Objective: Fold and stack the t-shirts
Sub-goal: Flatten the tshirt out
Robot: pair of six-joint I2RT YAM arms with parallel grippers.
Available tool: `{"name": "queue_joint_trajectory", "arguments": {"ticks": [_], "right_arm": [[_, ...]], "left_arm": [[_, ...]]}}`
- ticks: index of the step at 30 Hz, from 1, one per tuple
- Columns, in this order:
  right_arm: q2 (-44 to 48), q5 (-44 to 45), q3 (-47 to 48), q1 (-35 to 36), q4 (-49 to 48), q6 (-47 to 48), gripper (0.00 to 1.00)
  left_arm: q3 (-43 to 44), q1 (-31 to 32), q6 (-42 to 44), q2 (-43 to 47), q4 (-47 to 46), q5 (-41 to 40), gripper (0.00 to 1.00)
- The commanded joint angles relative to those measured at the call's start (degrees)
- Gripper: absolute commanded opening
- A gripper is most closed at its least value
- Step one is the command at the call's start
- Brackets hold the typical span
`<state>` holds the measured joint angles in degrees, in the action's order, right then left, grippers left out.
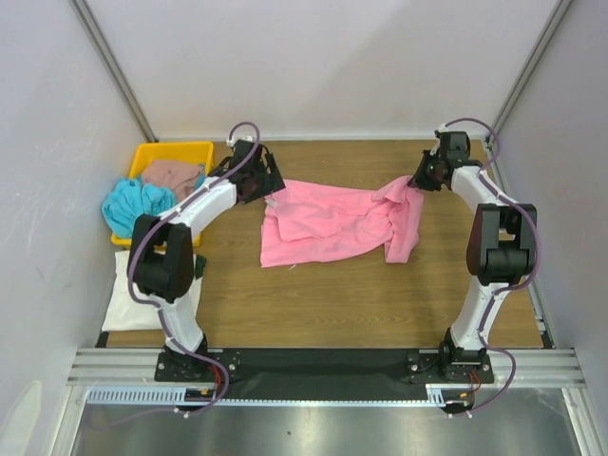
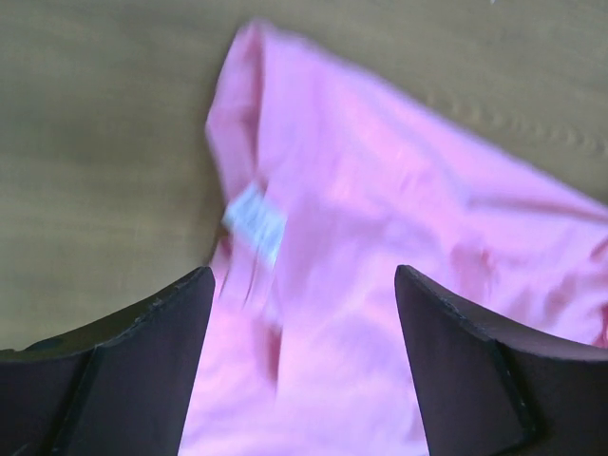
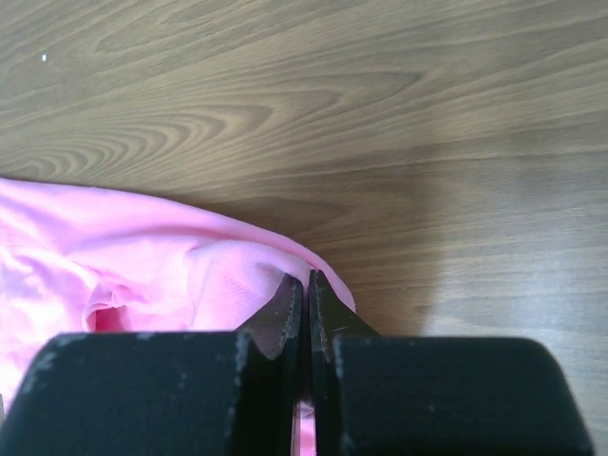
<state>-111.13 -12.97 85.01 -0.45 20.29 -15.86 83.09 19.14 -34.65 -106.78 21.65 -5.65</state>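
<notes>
The bright pink t-shirt (image 1: 328,220) is lying in loose overlapping folds (image 1: 391,211), so it will fall open into a broad sheet when the robot lifts it.
The bright pink t-shirt (image 1: 332,223) lies rumpled and spread across the middle of the wooden table. My left gripper (image 1: 269,185) hovers open over the shirt's left edge. In the left wrist view its fingers (image 2: 304,271) stand wide apart above the pink cloth (image 2: 380,237), near a white label (image 2: 255,220). My right gripper (image 1: 418,180) is shut on the shirt's right corner, and pink fabric (image 3: 142,256) shows pinched between the closed fingers (image 3: 306,277). A turquoise t-shirt (image 1: 133,204) and a dusty brown-pink t-shirt (image 1: 174,174) are bunched at the far left. A cream-white t-shirt (image 1: 128,299) lies flat by the left arm.
A yellow plastic tray (image 1: 185,147) at the back left holds the brown-pink shirt, and the turquoise one spills over its left rim. White walls close in the table on three sides. A black strip (image 1: 313,366) runs between the arm bases.
</notes>
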Motion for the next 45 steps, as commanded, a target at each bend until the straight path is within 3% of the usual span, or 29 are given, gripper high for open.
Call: {"name": "queue_joint_trajectory", "arguments": {"ticks": [1, 10, 28, 31, 37, 40, 45], "right_arm": [[-0.3, -0.6, 2.1, -0.6, 0.2, -0.1, 0.0], [0.0, -0.7, 0.9, -0.2, 1.8, 0.2, 0.0], [-0.5, 0.7, 3.5, 0.0, 7.2, 3.4, 0.0], [-1.0, 0.3, 4.3, -0.3, 7.6, 3.4, 0.0], [-1.1, 0.5, 4.0, -0.4, 7.5, 3.4, 0.0], [-1.4, 0.6, 4.2, -0.4, 7.3, 3.6, 0.0], [-1.7, 1.5, 4.3, -0.4, 7.2, 3.6, 0.0]], "left_arm": [[-7.7, 0.9, -4.7, 8.8, 1.0, 3.4, 0.82], [-19.6, 3.1, -8.0, 12.1, -8.0, 11.4, 0.77], [-19.5, 4.4, -11.9, 3.9, -14.3, 11.6, 0.68], [-18.6, 4.6, -12.2, 2.9, -15.5, 11.6, 0.61], [-16.2, 4.8, -11.8, 0.8, -14.7, 10.0, 0.37], [-14.7, 4.8, -11.1, 0.8, -13.1, 9.4, 0.02], [-11.5, 4.7, -8.2, 4.5, -8.9, 7.7, 0.0]]}}
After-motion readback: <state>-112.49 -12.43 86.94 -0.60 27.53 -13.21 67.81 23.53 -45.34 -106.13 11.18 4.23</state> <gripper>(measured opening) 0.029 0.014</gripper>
